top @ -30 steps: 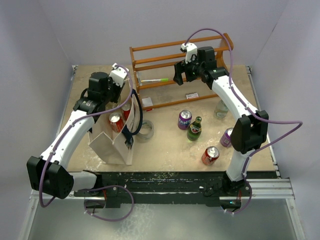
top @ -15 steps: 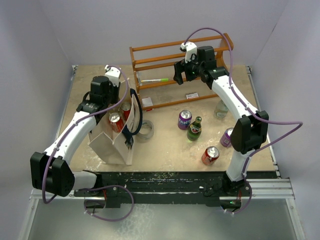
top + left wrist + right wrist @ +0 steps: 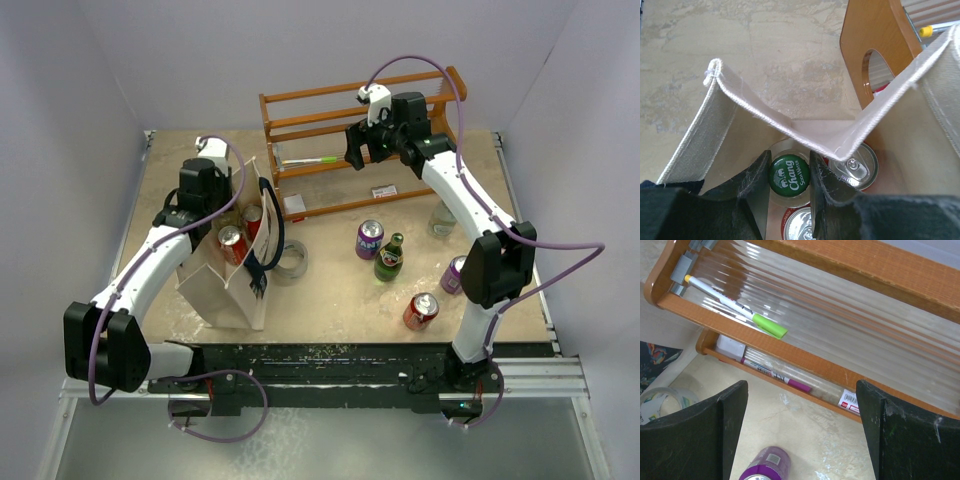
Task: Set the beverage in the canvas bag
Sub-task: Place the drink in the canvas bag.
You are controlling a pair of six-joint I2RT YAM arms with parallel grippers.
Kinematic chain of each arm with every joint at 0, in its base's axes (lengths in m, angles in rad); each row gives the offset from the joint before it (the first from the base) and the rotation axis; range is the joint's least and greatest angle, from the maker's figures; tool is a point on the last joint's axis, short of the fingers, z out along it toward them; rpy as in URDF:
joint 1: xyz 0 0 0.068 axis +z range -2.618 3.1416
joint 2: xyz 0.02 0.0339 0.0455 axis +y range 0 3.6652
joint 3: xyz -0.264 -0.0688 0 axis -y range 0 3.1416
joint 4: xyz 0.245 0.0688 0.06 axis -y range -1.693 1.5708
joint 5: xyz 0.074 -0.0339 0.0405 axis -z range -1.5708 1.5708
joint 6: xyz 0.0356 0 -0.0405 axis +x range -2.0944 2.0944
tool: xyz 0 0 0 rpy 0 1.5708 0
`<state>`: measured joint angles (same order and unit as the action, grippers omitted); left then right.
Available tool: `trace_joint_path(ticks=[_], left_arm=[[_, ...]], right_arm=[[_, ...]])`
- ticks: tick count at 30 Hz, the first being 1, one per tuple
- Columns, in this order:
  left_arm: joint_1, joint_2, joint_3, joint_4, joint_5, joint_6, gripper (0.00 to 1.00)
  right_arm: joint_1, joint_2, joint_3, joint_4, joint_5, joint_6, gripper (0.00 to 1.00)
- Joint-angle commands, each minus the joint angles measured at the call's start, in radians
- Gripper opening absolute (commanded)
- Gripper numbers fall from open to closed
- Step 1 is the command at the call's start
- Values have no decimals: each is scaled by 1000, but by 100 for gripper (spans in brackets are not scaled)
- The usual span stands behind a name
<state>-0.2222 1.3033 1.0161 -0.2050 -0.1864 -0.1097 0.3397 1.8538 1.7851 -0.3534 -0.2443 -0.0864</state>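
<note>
I go on lowering the bottle with my left gripper until it stands on the bag's bottom before I let go, because the bottle hangs upright in the gap beside the red cans.
The canvas bag stands open at the table's left, its cream rim folded inward in the left wrist view. My left gripper reaches down into it, its jaws shut against both sides of the green cap of a clear soda-water bottle, the beverage. Two cans stand in the bag beside the bottle. In the top view the wrist hides the gripper and bottle; two red cans show in the bag. My right gripper hangs open by the rack, holding nothing.
An orange-brown wooden rack holding markers stands at the back. On the table are a purple can, a green bottle, a red can, another purple can, a clear bottle and a tape roll.
The left wrist has moved mainly down into the bag, staying shut. The right arm has not moved.
</note>
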Motion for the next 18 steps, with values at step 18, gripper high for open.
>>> trace_joint_path(ticks=[18], left_arm=[[18, -59, -146, 143, 76, 49, 18]], right_arm=[[13, -74, 15, 33, 10, -16, 90]])
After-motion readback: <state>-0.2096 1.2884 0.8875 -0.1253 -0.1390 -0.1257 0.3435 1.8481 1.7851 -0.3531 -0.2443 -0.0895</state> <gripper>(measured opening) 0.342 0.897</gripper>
